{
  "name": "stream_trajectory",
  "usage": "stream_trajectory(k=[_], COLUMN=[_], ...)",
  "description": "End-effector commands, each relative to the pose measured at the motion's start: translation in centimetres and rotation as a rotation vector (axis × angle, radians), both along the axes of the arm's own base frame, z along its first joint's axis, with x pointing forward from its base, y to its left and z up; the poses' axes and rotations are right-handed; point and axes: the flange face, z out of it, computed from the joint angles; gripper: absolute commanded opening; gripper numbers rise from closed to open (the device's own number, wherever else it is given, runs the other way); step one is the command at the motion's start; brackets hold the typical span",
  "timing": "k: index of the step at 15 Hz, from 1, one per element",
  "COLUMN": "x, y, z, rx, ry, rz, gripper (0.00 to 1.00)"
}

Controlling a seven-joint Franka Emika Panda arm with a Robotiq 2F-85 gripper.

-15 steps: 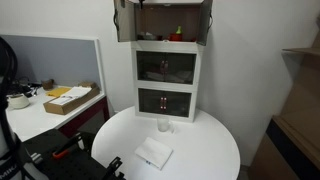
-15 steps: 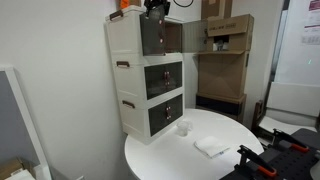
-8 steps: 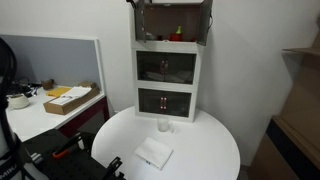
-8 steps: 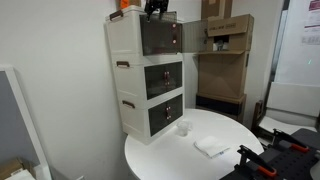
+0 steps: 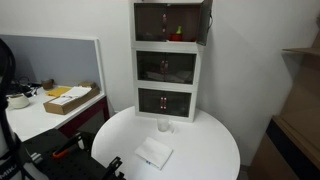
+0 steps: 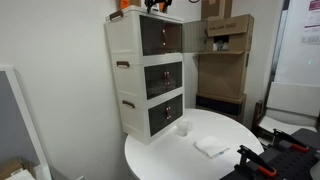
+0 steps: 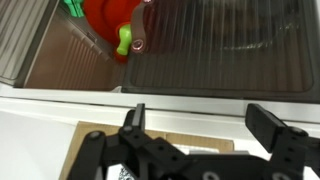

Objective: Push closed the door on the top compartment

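The robot's gripper hovers beside the closed door, within the open door's swing, so it should first move away from the cabinet and then push the open door's outer side.
A white three-compartment cabinet stands on a round white table; it also shows in an exterior view. Its top compartment has two dark translucent doors. One door lies flat against the front. The other door still swings outward. A red and green object sits inside, next to the ribbed door panel. My gripper is open and empty, hovering over the cabinet's top front edge. In an exterior view only its tip shows above the cabinet.
A small cup and a folded white cloth lie on the table. A desk with a cardboard box stands to one side. Stacked cardboard boxes stand behind the cabinet.
One top door has swung from open to flat against the cabinet front. My gripper has risen to the cabinet's top edge.
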Motion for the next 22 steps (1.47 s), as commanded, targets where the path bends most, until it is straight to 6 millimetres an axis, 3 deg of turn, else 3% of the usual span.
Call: stream_trajectory(k=[1,2,5,10,12,17,19,21,22], x=[-2.0,-2.1,-3.8,-8.1,-10.1,-15.5,-18.0,-20.6,-18.0], y=[-1.7,-2.6,-3.9,-7.4,-9.7,-20.4,-23.0,-24.2,-24.1], z=[1.4,2.0,-0.5,-8.5,-11.2,-14.0,-15.1,-16.4,-15.8], rx=[0.018,0.016,0.028,0.091,0.096,0.088,0.131,0.19,0.145], ry=[-0.165,-0.21,-0.115,0.166,0.295,0.517,0.598,0.672,0.639], rz=[-0.066,-0.091,-0.087,-0.002,0.027,-0.011,-0.02,-0.015,-0.044], gripper=[1.0,1.0,1.0,1.0,1.0,1.0,1.0,1.0,1.0])
